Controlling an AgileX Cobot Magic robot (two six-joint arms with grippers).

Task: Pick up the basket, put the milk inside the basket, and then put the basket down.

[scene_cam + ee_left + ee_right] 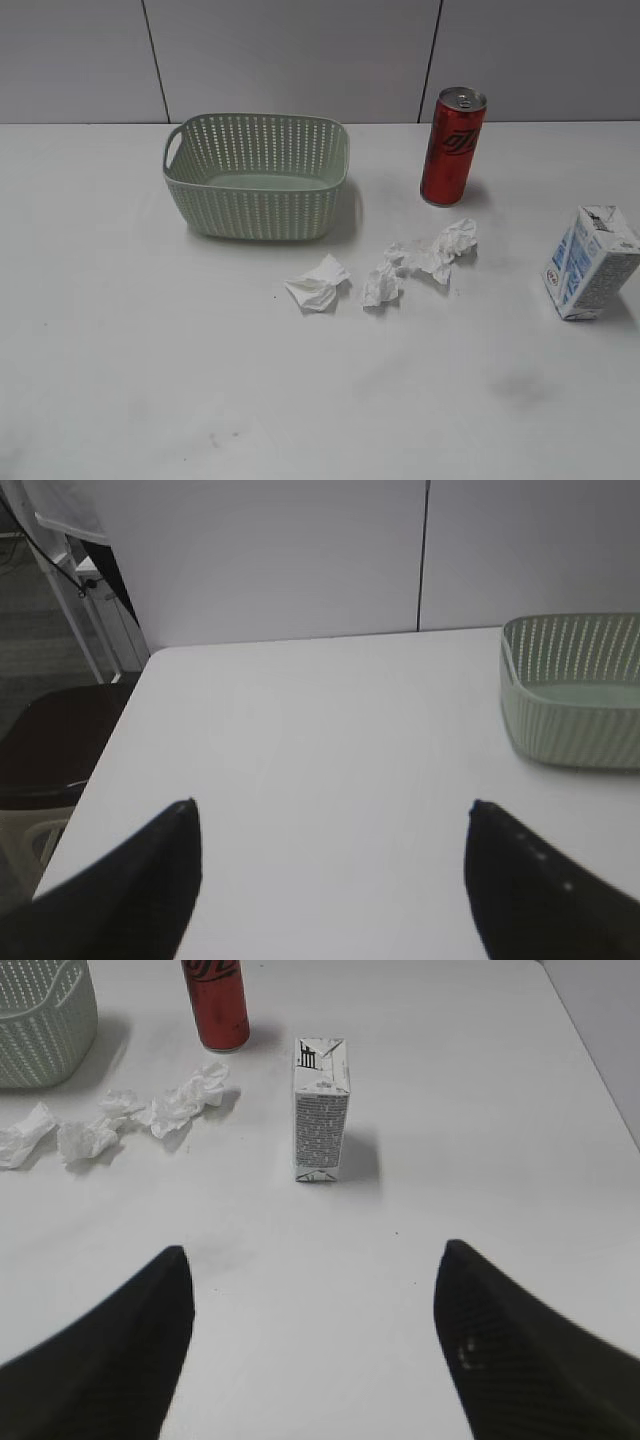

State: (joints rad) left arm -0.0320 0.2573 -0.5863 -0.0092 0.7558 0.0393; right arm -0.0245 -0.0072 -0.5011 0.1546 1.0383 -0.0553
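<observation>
My left gripper keeps moving its open fingers to the basket's handle (174,149) until they are on both sides of the handle, because the table is clear (400,720) all the way there.
The pale sage-green basket (258,175) stands upright and empty on the white table, left of centre at the back. It shows at the right edge of the left wrist view (575,692) and at the top left of the right wrist view (42,1020). The white-and-blue milk carton (590,262) stands on the right of the table, well in from its edge; it also shows in the right wrist view (320,1110). My left gripper (330,810) is open and empty over bare table, left of the basket. My right gripper (312,1252) is open and empty, short of the milk. Neither gripper shows in the exterior view.
A red soda can (453,146) stands upright at the back, right of the basket. Crumpled white tissues (318,285) (430,255) lie between basket and milk. The table's left edge (100,770) has a dark chair beyond it. A grey panelled wall runs behind.
</observation>
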